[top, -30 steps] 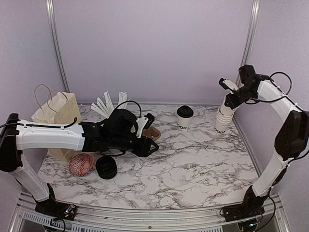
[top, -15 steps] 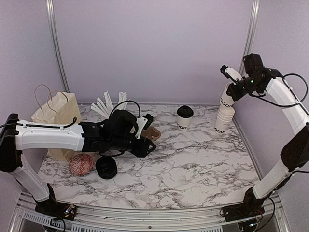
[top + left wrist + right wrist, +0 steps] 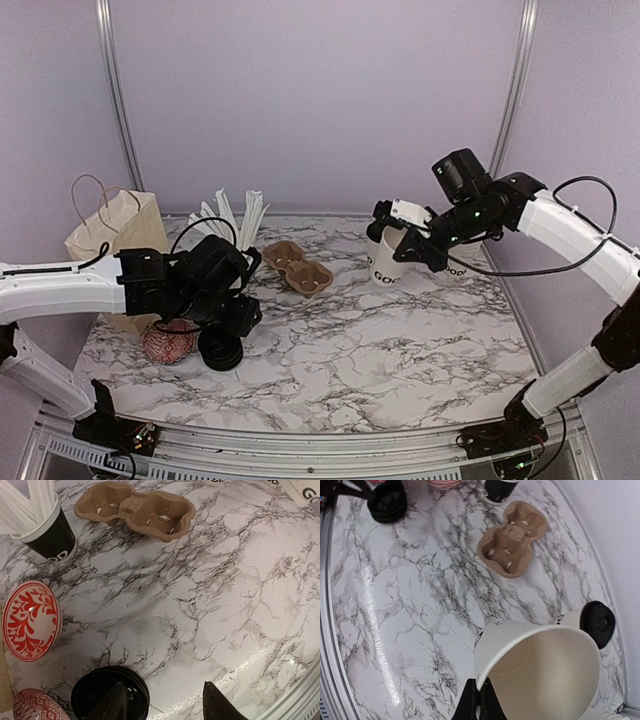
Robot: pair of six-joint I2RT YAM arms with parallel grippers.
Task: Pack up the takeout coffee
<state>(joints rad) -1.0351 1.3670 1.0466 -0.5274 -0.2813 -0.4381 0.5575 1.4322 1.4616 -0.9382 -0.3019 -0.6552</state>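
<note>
The open cup's rim (image 3: 488, 668), where the lid sits, is pinched in my right gripper, so my right gripper should set the cup upright on clear marble (image 3: 341, 350) and take a lid from my left gripper.
My right gripper (image 3: 410, 245) is shut on the rim of an open white paper cup (image 3: 390, 262) with black lettering and no lid. It holds the cup tilted well above the table at the back centre. In the right wrist view the fingers (image 3: 479, 700) pinch the cup's (image 3: 540, 670) near rim. A lidded white cup (image 3: 598, 622) stands just beyond it. A brown two-cup carrier (image 3: 297, 268) lies empty on the marble. My left gripper (image 3: 167, 707) is open, one finger over a stack of black lids (image 3: 107, 697).
A stack of white cups (image 3: 458, 268) stands behind my right arm. A black cup of white sticks (image 3: 50, 532), red-patterned bowls (image 3: 31, 620) and a paper bag (image 3: 115, 235) are at the left. The lid stack (image 3: 220, 348) sits beside a bowl (image 3: 168, 342).
My right gripper lifted a cup off the stack and carried it left toward the lidded cup. My left arm drew back left, uncovering the carrier.
</note>
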